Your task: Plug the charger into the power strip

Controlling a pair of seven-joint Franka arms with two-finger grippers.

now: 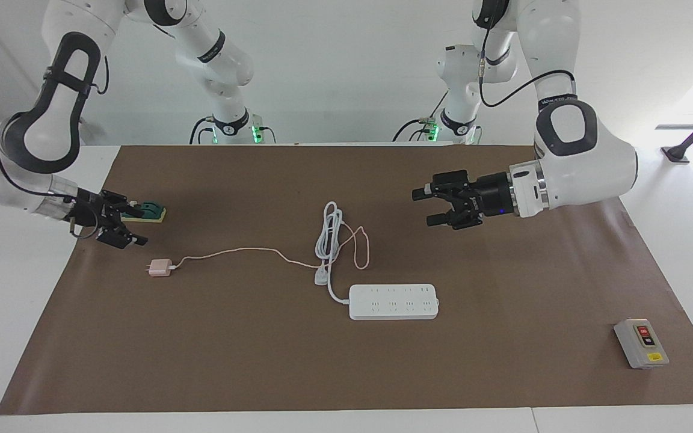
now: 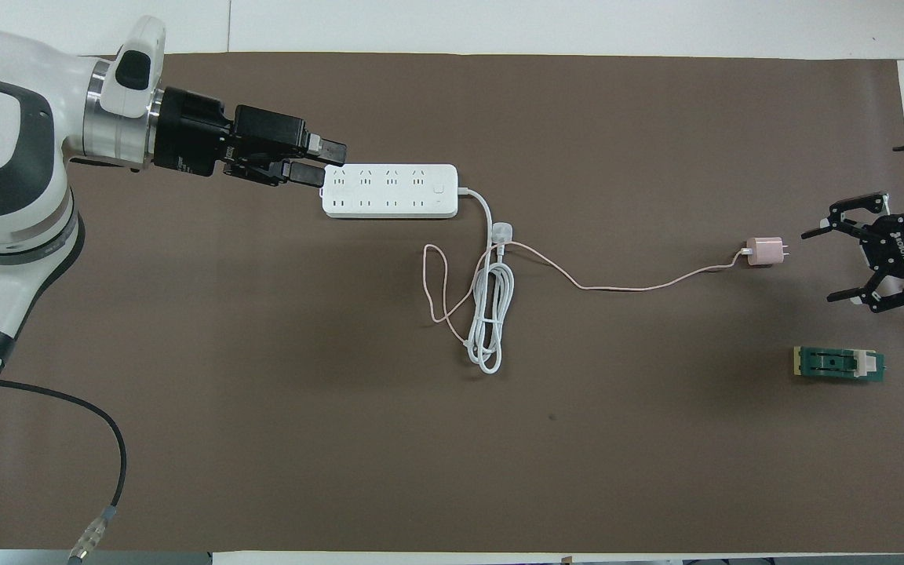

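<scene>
The charger's prong end (image 2: 784,250) is across clear mat from my right gripper's open fingers. I should keep moving in until the fingers are on both sides of the charger's pink body (image 2: 765,250), then close them.
The charger (image 1: 159,267) is a small pale pink cube that lies on the brown mat toward the right arm's end; it also shows in the overhead view (image 2: 764,252). Its thin pink cable (image 1: 232,252) runs to the middle of the mat. The power strip (image 1: 393,301) lies flat in the middle, sockets up, and also shows in the overhead view (image 2: 389,191). My right gripper (image 1: 140,227) is open and empty over the mat just beside the charger, apart from it. My left gripper (image 1: 425,207) is open and empty, raised over the mat by the strip's end.
The strip's thick white cord (image 1: 329,231) is coiled nearer to the robots, and its white plug (image 1: 321,276) lies beside the strip. A green and tan block (image 1: 149,211) sits by the right gripper. A grey box with red and black buttons (image 1: 641,343) stands toward the left arm's end.
</scene>
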